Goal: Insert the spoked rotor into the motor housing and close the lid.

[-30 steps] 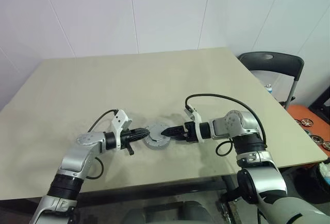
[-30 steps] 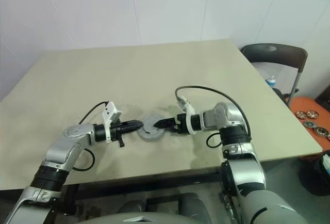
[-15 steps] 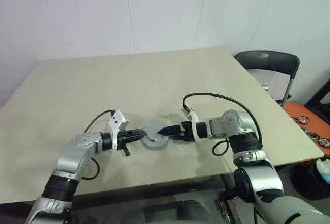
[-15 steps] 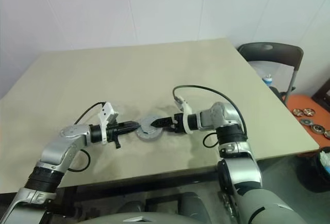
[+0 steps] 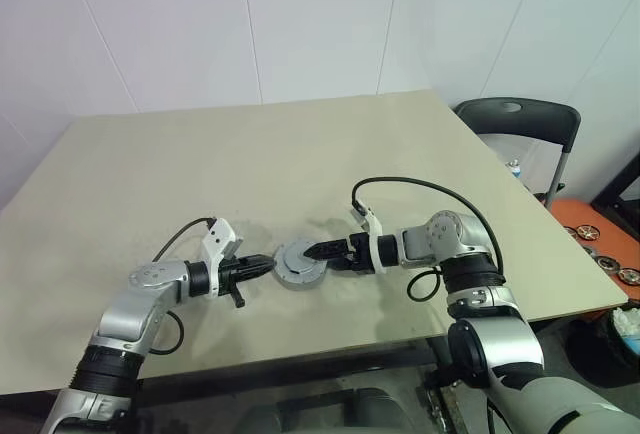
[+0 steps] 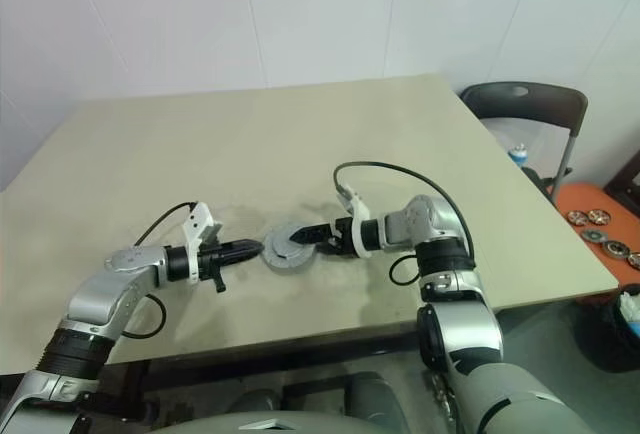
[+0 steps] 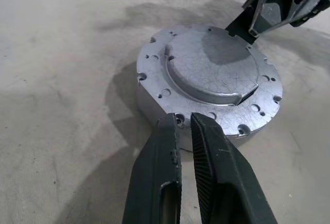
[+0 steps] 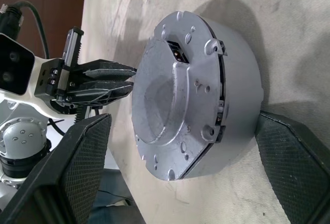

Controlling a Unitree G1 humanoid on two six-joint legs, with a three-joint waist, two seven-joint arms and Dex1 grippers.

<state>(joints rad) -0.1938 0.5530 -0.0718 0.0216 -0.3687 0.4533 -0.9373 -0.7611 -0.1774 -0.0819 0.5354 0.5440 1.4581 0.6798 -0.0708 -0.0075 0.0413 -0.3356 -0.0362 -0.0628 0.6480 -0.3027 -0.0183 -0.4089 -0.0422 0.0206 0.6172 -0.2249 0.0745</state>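
Observation:
The lid's rim is in line with the motor housing's side [image 5: 300, 281] along a narrow seam [image 8: 223, 77], so the lid will come along when I lift the motor housing.
The motor housing [image 5: 300, 268], a round silver body, rests on the table with the grey lid [image 7: 211, 66] sitting on top of it; a seam [image 8: 219, 105] shows between them. The spoked rotor is hidden. My left gripper [image 5: 268, 265] is shut, its tips [image 7: 184, 118] just short of the housing's near wall. My right gripper [image 5: 312, 251] reaches in from the other side and is open. Its pads [image 8: 77, 172] stand wide on either side of the housing. In the left wrist view one right finger [image 7: 242, 25] is at the lid's far rim.
The beige table [image 5: 300, 154] has free room all around the housing. A dark chair [image 5: 520, 119] stands past the table's right edge. Several small wheels [image 5: 610, 264] lie on an orange mat on the floor at the far right.
The head camera has shifted a little. My left gripper has drawn back to the left, away from the housing, and the housing stays where it was.

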